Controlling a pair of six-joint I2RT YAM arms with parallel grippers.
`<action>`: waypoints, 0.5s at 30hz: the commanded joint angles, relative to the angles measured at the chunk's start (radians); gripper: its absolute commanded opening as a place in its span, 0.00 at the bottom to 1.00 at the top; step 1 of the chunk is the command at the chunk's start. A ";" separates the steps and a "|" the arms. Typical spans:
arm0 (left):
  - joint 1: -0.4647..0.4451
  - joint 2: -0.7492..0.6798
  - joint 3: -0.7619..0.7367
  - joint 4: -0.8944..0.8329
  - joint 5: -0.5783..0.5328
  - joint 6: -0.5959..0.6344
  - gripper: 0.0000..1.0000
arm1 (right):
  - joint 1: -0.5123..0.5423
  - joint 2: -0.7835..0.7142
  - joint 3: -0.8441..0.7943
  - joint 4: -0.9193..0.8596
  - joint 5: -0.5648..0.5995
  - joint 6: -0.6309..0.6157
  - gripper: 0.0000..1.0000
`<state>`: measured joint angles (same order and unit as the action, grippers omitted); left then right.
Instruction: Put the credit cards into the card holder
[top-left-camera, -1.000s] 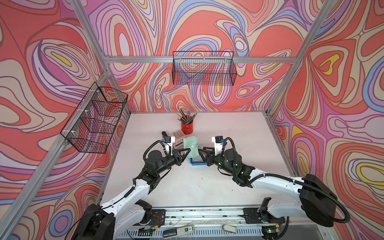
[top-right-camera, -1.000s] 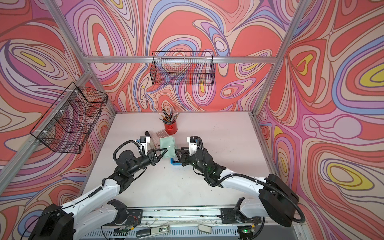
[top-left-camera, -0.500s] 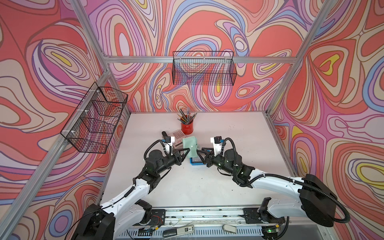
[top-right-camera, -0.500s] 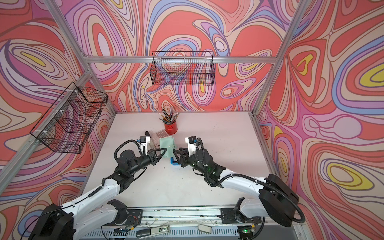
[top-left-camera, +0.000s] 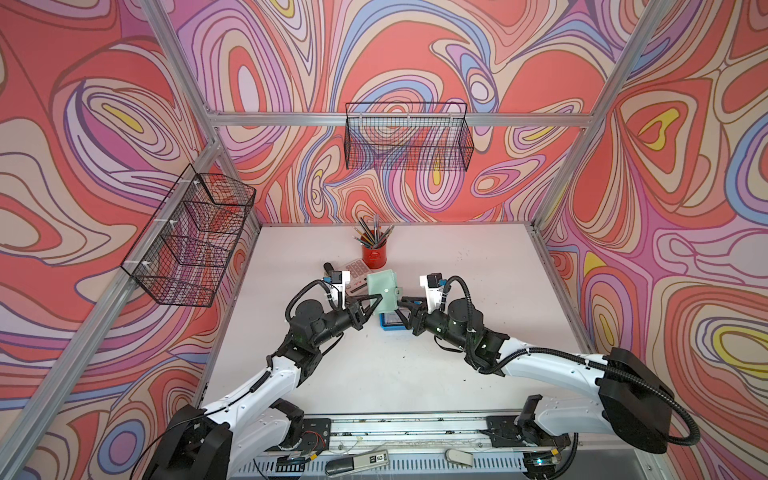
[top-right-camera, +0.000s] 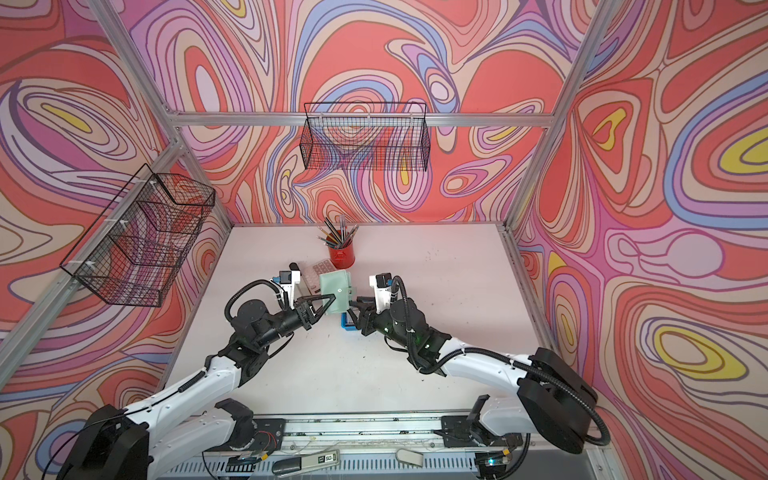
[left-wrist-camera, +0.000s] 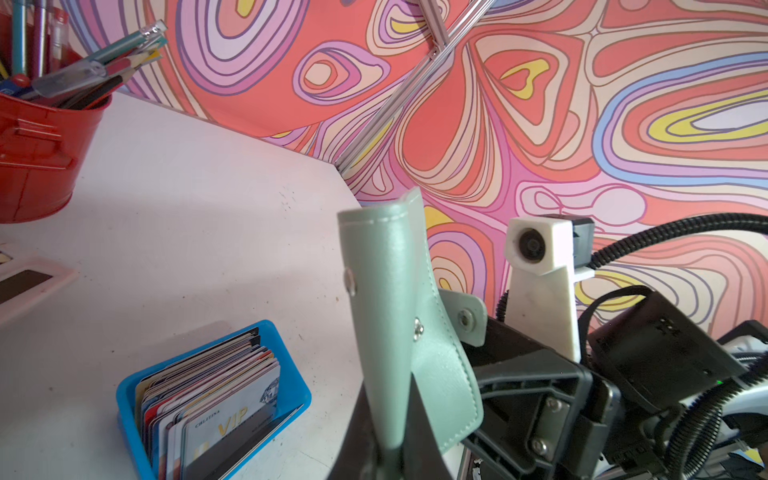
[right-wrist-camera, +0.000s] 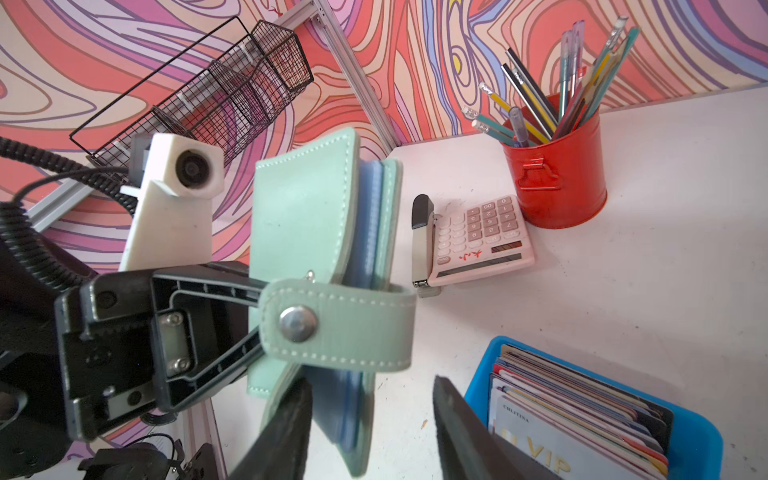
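My right gripper should grab the tab side (right-wrist-camera: 352, 326), because my left gripper has the card holder by its folded spine (left-wrist-camera: 377, 272) and needs to be free to open the cover.
The pale green card holder (top-left-camera: 382, 291) (top-right-camera: 336, 293) hangs above the table, upright, with my left gripper (top-left-camera: 375, 302) (left-wrist-camera: 390, 440) shut on one of its covers (left-wrist-camera: 386, 311). Its snap tab (right-wrist-camera: 336, 324) sticks out sideways and blue-tinted sleeves show between the covers. My right gripper (top-left-camera: 402, 308) (right-wrist-camera: 372, 384) is open. The holder's lower corner (right-wrist-camera: 349, 415) sits between its jaws, close to one finger. The credit cards (left-wrist-camera: 208, 399) (right-wrist-camera: 582, 407) stand packed in a blue tray (left-wrist-camera: 297, 401) (right-wrist-camera: 702, 432) on the table just below both grippers.
A red cup of pens and pencils (top-left-camera: 374, 257) (right-wrist-camera: 557, 174) stands behind the holder. A pink calculator (right-wrist-camera: 478, 237) and a stapler (right-wrist-camera: 420, 245) lie beside it. Wire baskets hang on the left wall (top-left-camera: 191, 245) and the back wall (top-left-camera: 409, 141).
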<state>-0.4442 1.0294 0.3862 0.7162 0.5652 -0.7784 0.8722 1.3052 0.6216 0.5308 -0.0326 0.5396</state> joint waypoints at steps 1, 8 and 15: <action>0.001 0.008 0.006 0.070 0.042 -0.013 0.00 | 0.011 0.014 0.011 0.032 -0.031 0.006 0.50; -0.008 0.059 0.019 0.121 0.090 -0.031 0.00 | 0.010 -0.009 -0.027 0.123 -0.112 0.011 0.53; -0.043 0.077 0.032 0.147 0.117 -0.021 0.00 | 0.010 -0.012 -0.036 0.140 -0.118 0.022 0.53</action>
<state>-0.4629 1.1061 0.3897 0.8146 0.6319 -0.8009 0.8700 1.3052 0.5873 0.5915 -0.0830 0.5587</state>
